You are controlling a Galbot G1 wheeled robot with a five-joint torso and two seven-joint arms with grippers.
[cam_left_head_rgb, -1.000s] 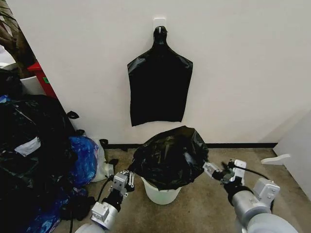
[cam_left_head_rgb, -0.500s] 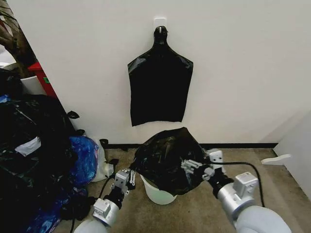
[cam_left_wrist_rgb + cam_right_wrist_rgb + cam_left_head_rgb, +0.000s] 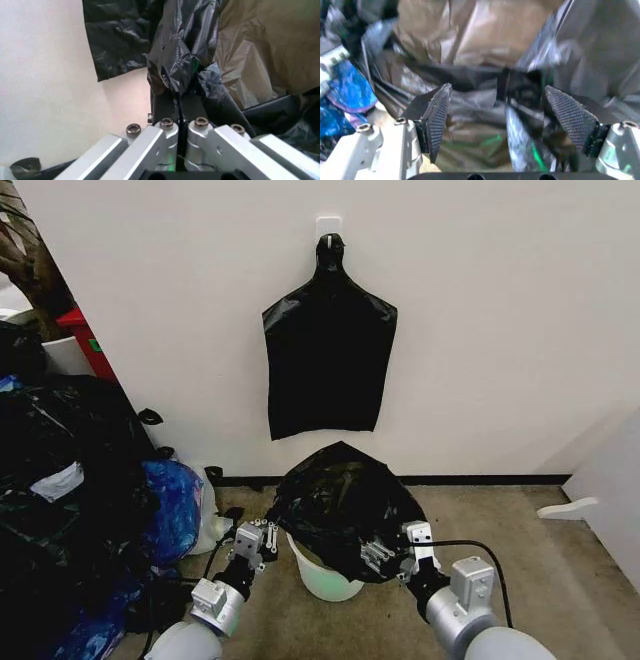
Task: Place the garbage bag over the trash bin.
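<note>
The garbage bag's peak [image 3: 341,450] is standing loose above the bin, so the garbage bag will sag back toward me and show the bin's far rim when I pull the garbage bag's edge.
The garbage bag [image 3: 343,502] is a glossy black sheet draped over the top of the cream-white trash bin [image 3: 322,582], rising to a peak toward the wall. My left gripper [image 3: 260,537] is at the bag's left edge, shut on a bunched fold of the garbage bag [image 3: 186,52]; in the left wrist view the left gripper [image 3: 179,112] has its fingers pressed together. My right gripper [image 3: 388,555] is at the bag's front right, low against the plastic. In the right wrist view the right gripper [image 3: 501,110] is open, with crumpled garbage bag [image 3: 470,80] between its pads [image 3: 439,114].
A flat black bag hangs from a wall hook behind the bin. A heap of stuffed black bags [image 3: 55,480] and a blue bag [image 3: 172,508] crowd the left. A white board [image 3: 566,507] stands upright on the floor at the right. Open beige floor lies on the bin's right.
My right gripper has swung in from the bin's right side to the bag's front right. The bag's peak is about as high as before. The left gripper has barely moved.
</note>
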